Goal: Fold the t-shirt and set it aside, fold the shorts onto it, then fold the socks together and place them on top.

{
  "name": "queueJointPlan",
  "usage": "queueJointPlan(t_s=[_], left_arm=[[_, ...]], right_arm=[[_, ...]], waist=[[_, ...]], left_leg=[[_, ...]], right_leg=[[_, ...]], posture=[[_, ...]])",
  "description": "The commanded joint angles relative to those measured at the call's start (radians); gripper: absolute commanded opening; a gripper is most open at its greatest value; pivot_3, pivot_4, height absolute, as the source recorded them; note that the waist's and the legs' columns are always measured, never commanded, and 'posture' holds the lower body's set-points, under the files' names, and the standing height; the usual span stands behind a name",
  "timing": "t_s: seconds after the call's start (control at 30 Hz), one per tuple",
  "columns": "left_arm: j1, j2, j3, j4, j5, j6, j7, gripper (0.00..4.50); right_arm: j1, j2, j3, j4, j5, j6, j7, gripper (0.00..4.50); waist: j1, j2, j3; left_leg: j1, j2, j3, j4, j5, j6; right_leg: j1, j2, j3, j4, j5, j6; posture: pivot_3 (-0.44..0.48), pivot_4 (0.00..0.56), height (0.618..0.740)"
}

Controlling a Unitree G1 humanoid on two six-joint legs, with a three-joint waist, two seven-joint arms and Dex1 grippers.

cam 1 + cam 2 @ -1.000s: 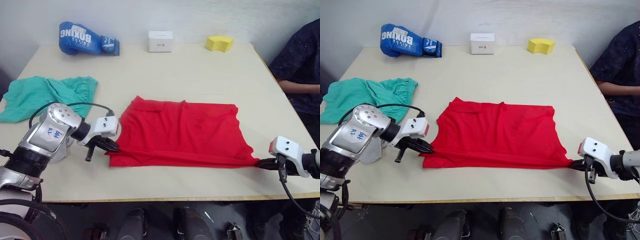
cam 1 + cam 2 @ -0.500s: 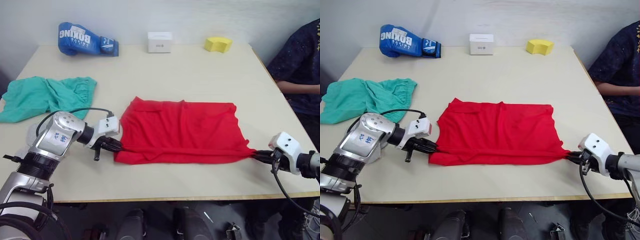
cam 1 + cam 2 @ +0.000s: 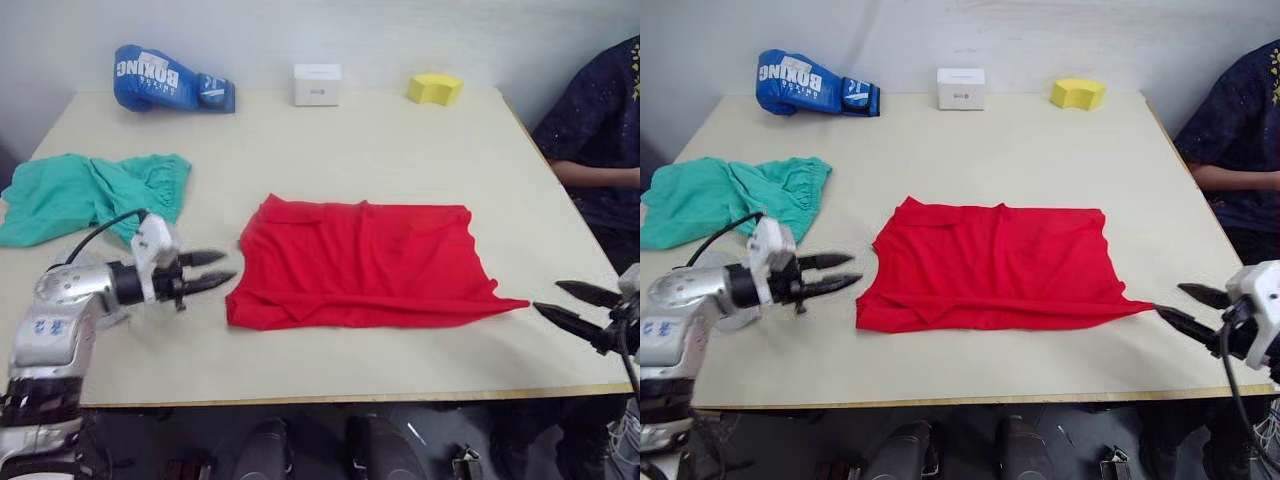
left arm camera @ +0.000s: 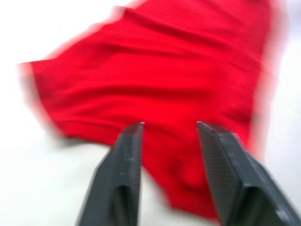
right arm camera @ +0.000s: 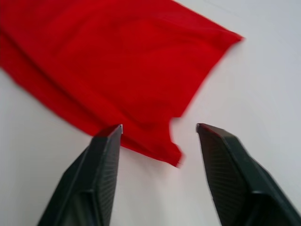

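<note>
My grippers are both open and need to move in next, and the t-shirt's doubled near edge runs to a loose point [image 3: 520, 303]. The fingers will come onto the two ends of the red t-shirt's near strip [image 3: 365, 311] while the rest stays flat.
The red t-shirt [image 3: 360, 262] lies folded into a wide band in the middle of the table, its near edge doubled over. My left gripper [image 3: 212, 269] is open just off the shirt's left corner, holding nothing. My right gripper [image 3: 562, 303] is open a little beyond the shirt's pointed right corner [image 5: 175, 159], also empty. The teal-green shorts [image 3: 90, 190] lie crumpled at the table's left edge, behind my left arm. The grey socks are partly visible behind my left arm.
A blue boxing glove [image 3: 170, 79], a white box [image 3: 317, 84] and a yellow sponge [image 3: 435, 88] line the far edge. A person in a dark top [image 3: 600, 130] sits at the table's right side. The table's [image 3: 350, 365] near edge runs just in front of both grippers.
Both grippers have let go of the t-shirt's near corners and opened, drawing back outward. The shirt's near edge now rests folded on the table.
</note>
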Motion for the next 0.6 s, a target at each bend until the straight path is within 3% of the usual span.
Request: queueJointPlan(t_s=[0.03, 0.1, 0.17, 0.37, 0.6], left_arm=[[-0.001, -0.011, -0.106, -0.055, 0.048, -0.12, -0.047, 0.63], [-0.007, -0.029, -0.16, -0.039, 0.088, -0.175, -0.044, 0.03], [-0.015, -0.044, -0.225, -0.007, 0.139, -0.215, -0.042, 0.0], [-0.119, -0.103, -0.316, 0.112, 0.23, -0.261, 0.008, 0.0], [-0.158, -0.148, -0.345, 0.145, 0.237, -0.256, 0.026, 0.0]], right_arm=[[0.04, 0.019, 0.168, -0.083, -0.12, -0.194, 0.06, 1.3], [0.015, 0.054, 0.223, -0.061, -0.124, -0.227, 0.045, 0.62], [-0.028, 0.076, 0.294, 0.008, -0.182, -0.314, 0.044, 0.02], [-0.154, 0.098, 0.362, 0.157, -0.214, -0.366, 0.029, 0.02], [-0.219, 0.105, 0.377, 0.237, -0.209, -0.355, 0.011, 0.02]], waist=[[0.011, 0.0, 0.0], [0.012, 0.0, 0.0], [0.007, 0.0, 0.0], [0.005, 0.001, -0.001], [0.004, 0.001, -0.001]], left_leg=[[0.0, 0.0, -0.001, 0.001, 0.0, 0.0], [0.0, -0.001, -0.001, 0.001, -0.002, -0.003], [0.0, -0.001, -0.001, 0.002, -0.003, -0.002], [0.0, -0.001, 0.0, 0.001, -0.001, 0.004], [-0.001, -0.001, 0.0, 0.002, -0.002, 0.004]], right_leg=[[0.001, 0.0, -0.001, 0.0, 0.0, 0.0], [0.002, -0.002, -0.001, -0.001, 0.0, 0.0], [0.003, -0.002, -0.001, -0.002, 0.0, 0.001], [0.003, -0.002, -0.002, -0.004, 0.001, 0.001], [0.003, -0.002, -0.002, -0.004, 0.001, 0.001]], posture=[[0.0, 0.15, 0.74], [0.0, 0.15, 0.74], [0.0, 0.15, 0.74], [0.0, 0.15, 0.74], [0.0, 0.15, 0.74]])
